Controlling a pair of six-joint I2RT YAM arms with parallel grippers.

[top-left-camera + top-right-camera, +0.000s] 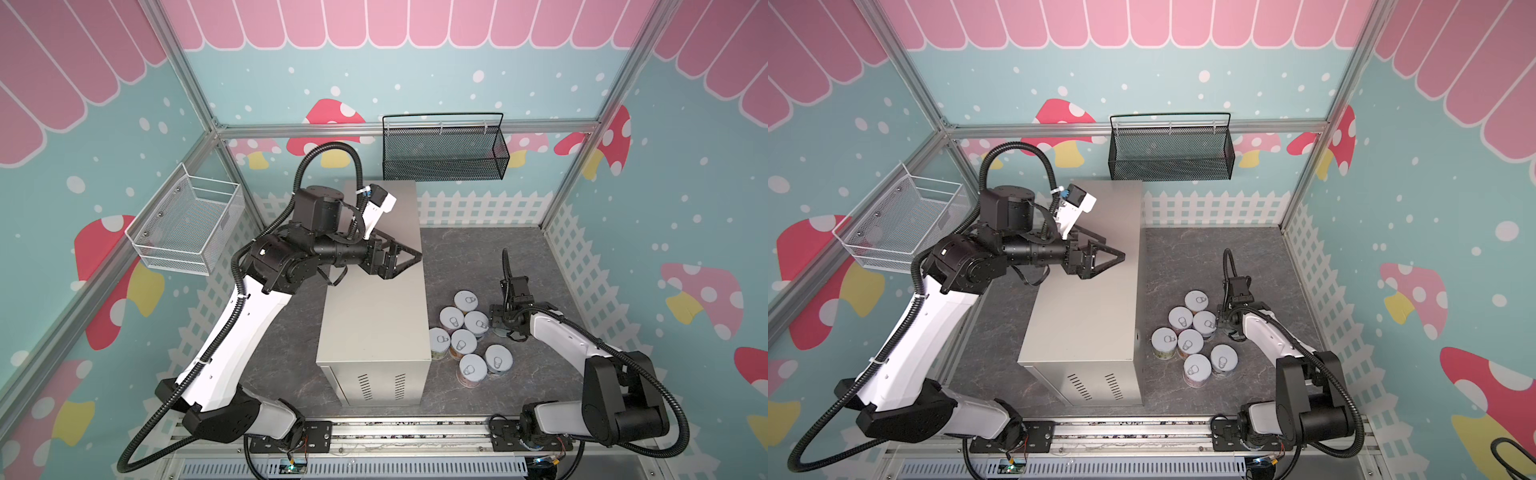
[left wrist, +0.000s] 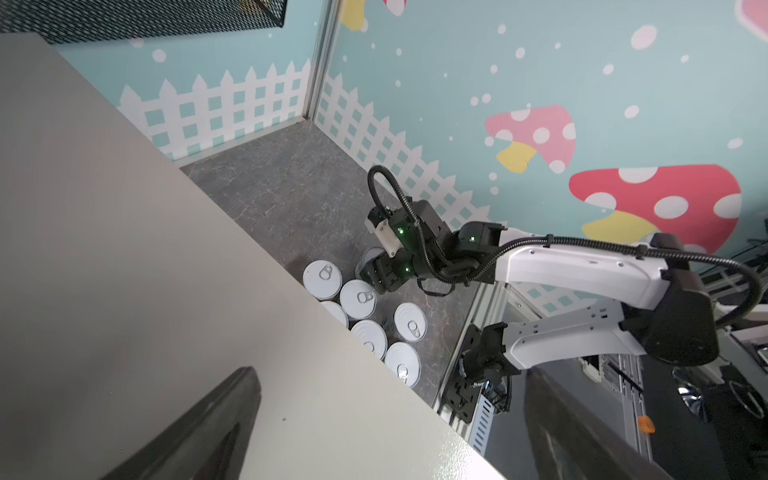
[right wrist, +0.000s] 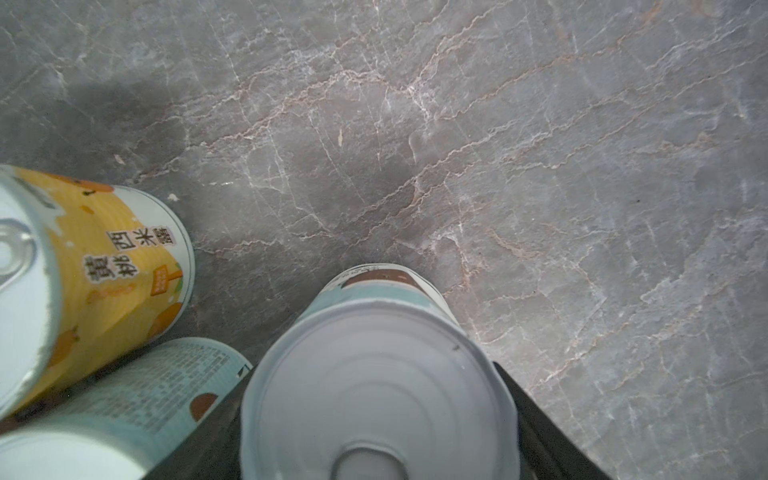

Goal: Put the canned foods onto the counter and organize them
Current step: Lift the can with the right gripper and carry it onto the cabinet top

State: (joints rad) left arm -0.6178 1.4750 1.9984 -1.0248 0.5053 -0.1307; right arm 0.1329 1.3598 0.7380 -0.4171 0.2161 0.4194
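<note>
My left gripper is hovering above the counter's top, so it should move back first, before my right gripper puts the pale blue can down at the counter's far end.
The counter is a tall beige-grey box in the middle, and its flat top is bare. Several cans with white pull-tab lids stand clustered on the grey floor to its right. My right gripper is shut on a pale blue can at the cluster's right edge, with a finger on each side. A yellow can and a pale green can stand beside it. My left gripper hovers open over the counter's far half, holding nothing.
A black mesh basket hangs on the back wall above the counter's far end. A white wire basket hangs on the left wall. The marbled grey floor runs behind the cans to the picket-fence walls.
</note>
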